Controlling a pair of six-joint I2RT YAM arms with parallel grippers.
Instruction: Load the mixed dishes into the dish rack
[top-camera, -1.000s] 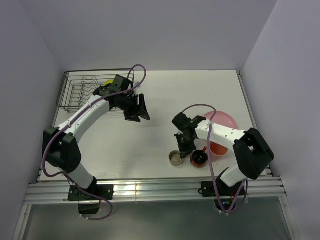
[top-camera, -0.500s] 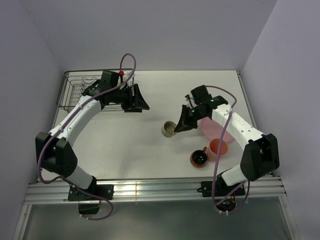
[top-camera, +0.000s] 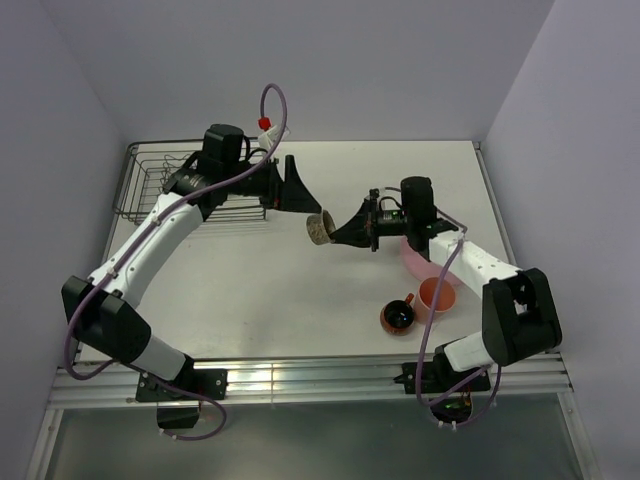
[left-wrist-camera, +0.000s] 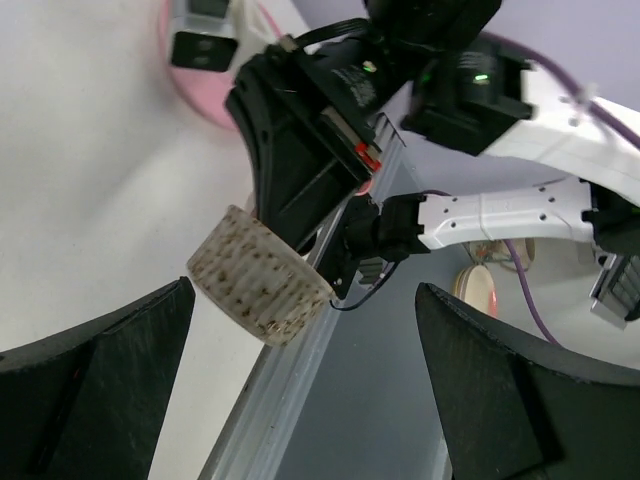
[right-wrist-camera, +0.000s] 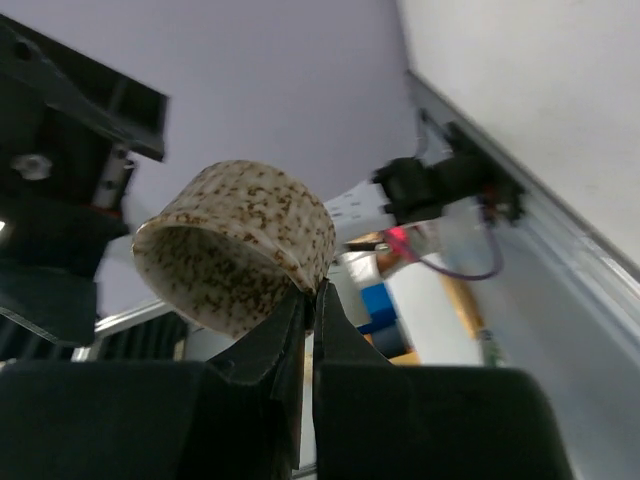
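Next, my right gripper moves the cup because the speckled cup's base (top-camera: 315, 230) is short of my left gripper's open fingers. It should bring the cup between them so my left gripper can take it.
My right gripper (top-camera: 335, 231) is shut on the rim of the small beige speckled cup (top-camera: 320, 228), holding it on its side above the middle of the table. In the right wrist view the fingertips (right-wrist-camera: 310, 300) pinch the cup's (right-wrist-camera: 238, 240) wall. My left gripper (top-camera: 295, 190) stands open just left of the cup and faces it. In the left wrist view the cup (left-wrist-camera: 262, 280) hangs ahead of the wide-apart fingers (left-wrist-camera: 95, 400), not between them. The dish rack (top-camera: 160, 180) stands at the far left, behind the left arm.
A pink plate (top-camera: 415, 262) lies under the right forearm. A salmon cup (top-camera: 437, 296) and an orange-red mug (top-camera: 398, 316) stand near the front right. Walls close in the table on three sides.
The right gripper picked the beige cup off the table and carried it up and left towards the left gripper. The left gripper opened wide and turned towards the cup.
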